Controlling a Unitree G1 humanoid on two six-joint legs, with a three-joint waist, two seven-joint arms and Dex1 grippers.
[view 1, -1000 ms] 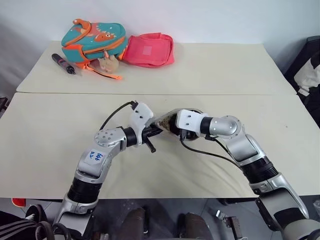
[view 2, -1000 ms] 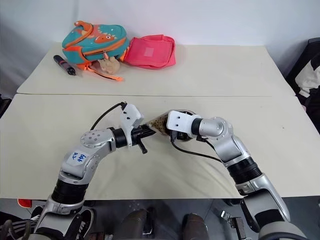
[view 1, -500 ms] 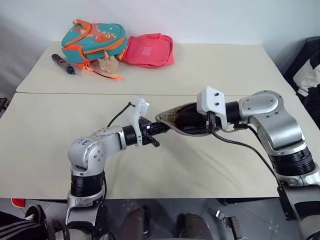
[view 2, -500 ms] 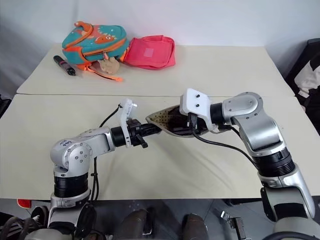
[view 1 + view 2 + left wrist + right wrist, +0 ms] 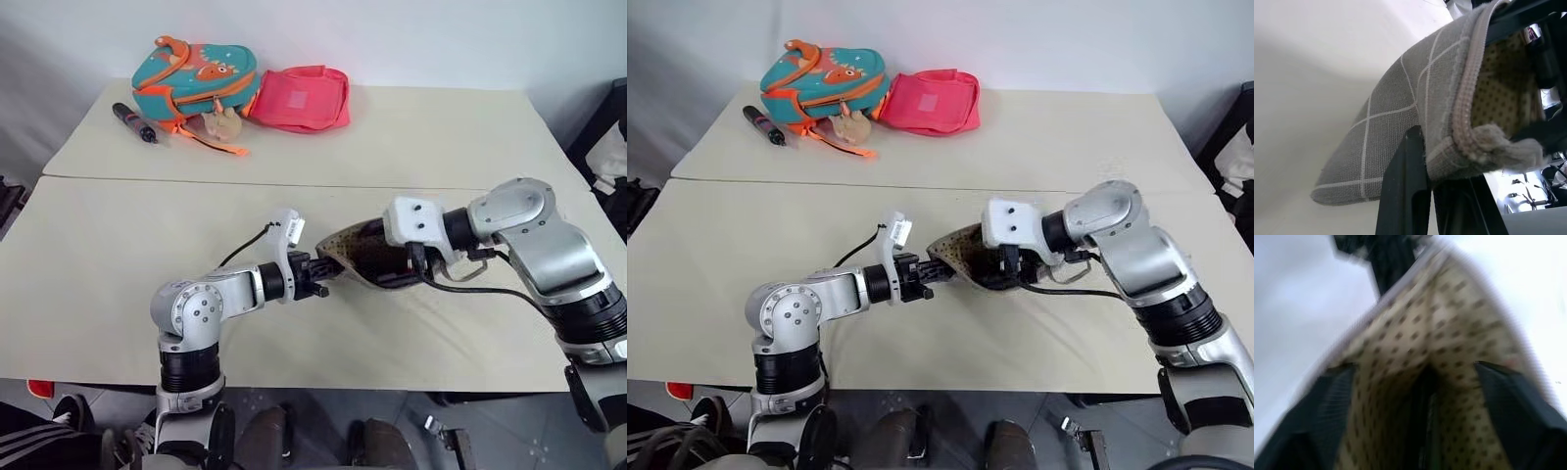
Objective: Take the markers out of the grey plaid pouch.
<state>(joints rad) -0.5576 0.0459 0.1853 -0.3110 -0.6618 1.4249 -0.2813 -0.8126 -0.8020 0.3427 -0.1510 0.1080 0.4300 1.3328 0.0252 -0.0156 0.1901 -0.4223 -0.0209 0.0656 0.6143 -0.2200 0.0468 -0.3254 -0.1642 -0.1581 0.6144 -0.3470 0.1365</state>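
Note:
My gripper should expect a black whiteboard marker with a green thing tucked next to it, because the dark slim shape (image 5: pixel 1421 421) has a green edge (image 5: pixel 1435 450) beside it.
The grey plaid pouch (image 5: pixel 355 255) hangs just above the near table between my two hands, its mouth gaping and its dotted tan lining (image 5: pixel 1501 98) showing. My left gripper (image 5: pixel 319 275) is shut on the pouch's left end, its black fingers (image 5: pixel 1405 196) pinching the zip corner. My right gripper (image 5: pixel 1420 431) is open inside the pouch mouth, with its fingers (image 5: pixel 1520 426) spread against the lining. A dark slim shape (image 5: pixel 1422 396) lies deep in the fold; I cannot tell whether it is a marker.
On the far table stand a teal-and-orange backpack (image 5: pixel 194 76), a pink-red pouch (image 5: pixel 300 98) and a thick black pen (image 5: pixel 134 122). A seam (image 5: pixel 147 179) divides the two tables. A black cable (image 5: pixel 480 290) loops under my right wrist.
My right arm swung out and up, and its fingers spread wider inside the pouch. The left wrist rolled and both hands shifted a little to the right. The pouch mouth gapes more.

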